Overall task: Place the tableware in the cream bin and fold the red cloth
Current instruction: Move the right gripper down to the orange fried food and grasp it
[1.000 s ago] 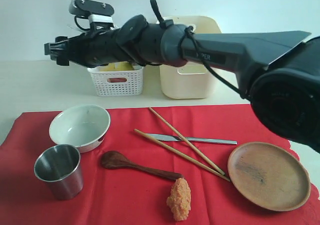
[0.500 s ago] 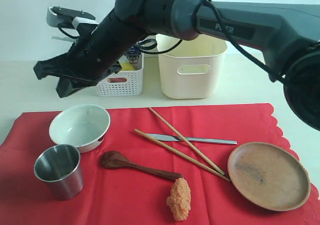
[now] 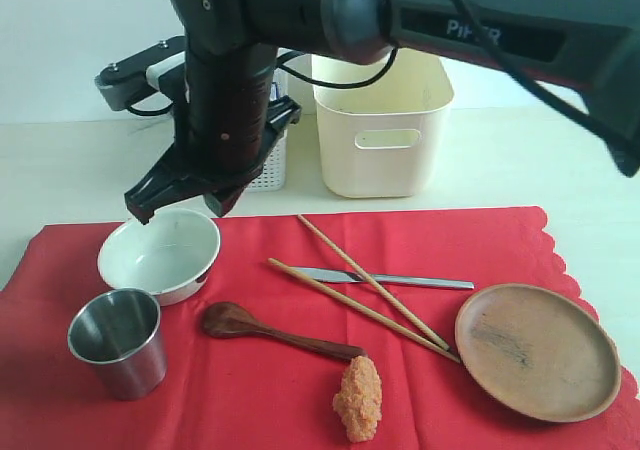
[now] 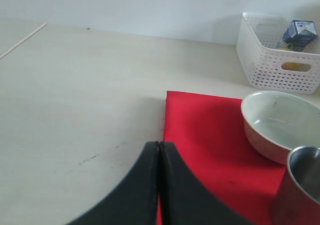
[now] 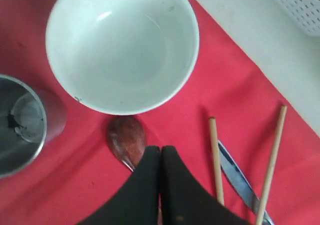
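Note:
My right gripper is empty and the orange food lump lies uncovered in front of the spoon's handle (image 3: 325,346), so it should keep moving toward the lump (image 3: 358,400) and open above it.
On the red cloth (image 3: 250,395) lie a white bowl (image 3: 160,253), steel cup (image 3: 115,340), dark wooden spoon (image 3: 275,332), two crossed chopsticks (image 3: 360,305), a silver knife (image 3: 400,280) and a brown plate (image 3: 537,350). The cream bin (image 3: 385,130) stands behind the cloth. My right gripper (image 3: 180,202) reaches across and points down just above the bowl's far rim. From the wrist, the right gripper (image 5: 160,147) is shut and empty over the spoon (image 5: 126,137), next to the bowl (image 5: 122,47). My left gripper (image 4: 159,144) is shut and empty over the cloth's (image 4: 205,130) left edge.
A white perforated basket (image 4: 277,60) holding a milk carton (image 4: 298,34) stands left of the bin, mostly hidden behind my right arm in the exterior view. An orange crumbly food lump (image 3: 358,398) lies on the cloth near the front edge.
My right arm has swung from level above the basket down to point at the bowl, and its jaws have stayed shut. The tableware has not moved.

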You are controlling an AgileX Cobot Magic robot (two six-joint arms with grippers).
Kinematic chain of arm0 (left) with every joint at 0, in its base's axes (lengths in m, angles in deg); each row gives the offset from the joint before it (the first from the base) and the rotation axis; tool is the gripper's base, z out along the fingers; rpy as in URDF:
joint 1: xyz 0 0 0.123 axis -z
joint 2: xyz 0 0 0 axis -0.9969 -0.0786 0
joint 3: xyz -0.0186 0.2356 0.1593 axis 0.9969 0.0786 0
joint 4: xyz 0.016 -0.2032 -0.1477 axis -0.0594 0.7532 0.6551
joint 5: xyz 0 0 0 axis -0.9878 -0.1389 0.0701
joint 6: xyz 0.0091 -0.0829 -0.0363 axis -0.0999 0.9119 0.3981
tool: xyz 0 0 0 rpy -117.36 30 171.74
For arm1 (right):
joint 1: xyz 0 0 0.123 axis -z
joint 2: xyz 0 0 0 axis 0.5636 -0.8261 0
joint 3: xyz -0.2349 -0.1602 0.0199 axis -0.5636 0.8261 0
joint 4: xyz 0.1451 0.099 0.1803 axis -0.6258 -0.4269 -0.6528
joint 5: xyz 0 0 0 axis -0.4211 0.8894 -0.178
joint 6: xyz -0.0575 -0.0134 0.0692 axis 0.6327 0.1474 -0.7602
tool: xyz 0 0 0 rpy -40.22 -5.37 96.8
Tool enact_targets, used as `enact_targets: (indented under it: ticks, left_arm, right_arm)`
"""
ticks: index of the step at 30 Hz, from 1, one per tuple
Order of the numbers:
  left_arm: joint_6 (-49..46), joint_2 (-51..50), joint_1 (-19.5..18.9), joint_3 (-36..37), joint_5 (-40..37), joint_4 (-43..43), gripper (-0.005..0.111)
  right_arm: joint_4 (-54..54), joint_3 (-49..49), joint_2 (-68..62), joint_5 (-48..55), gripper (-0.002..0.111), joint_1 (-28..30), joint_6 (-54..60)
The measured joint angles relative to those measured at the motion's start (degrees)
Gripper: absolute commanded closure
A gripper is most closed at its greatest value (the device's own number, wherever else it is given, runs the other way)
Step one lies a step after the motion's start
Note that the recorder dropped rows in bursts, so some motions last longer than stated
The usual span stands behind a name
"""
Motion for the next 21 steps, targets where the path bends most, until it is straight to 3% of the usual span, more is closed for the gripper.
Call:
enact_targets:
  ticks: [16, 21]
  left_arm:
    - [0.0, 0.0, 0.0, 0.0, 0.0, 0.0, 0.106]
    - [0.0, 0.0, 0.0, 0.0, 0.0, 0.0, 0.106]
  right_arm:
    - [11.7, 32.7, 18.7, -6.7, 0.108, 2.2, -6.9]
    - [9.9, 42.3, 23.9, -8.7, 0.098, 3.8, -8.7]
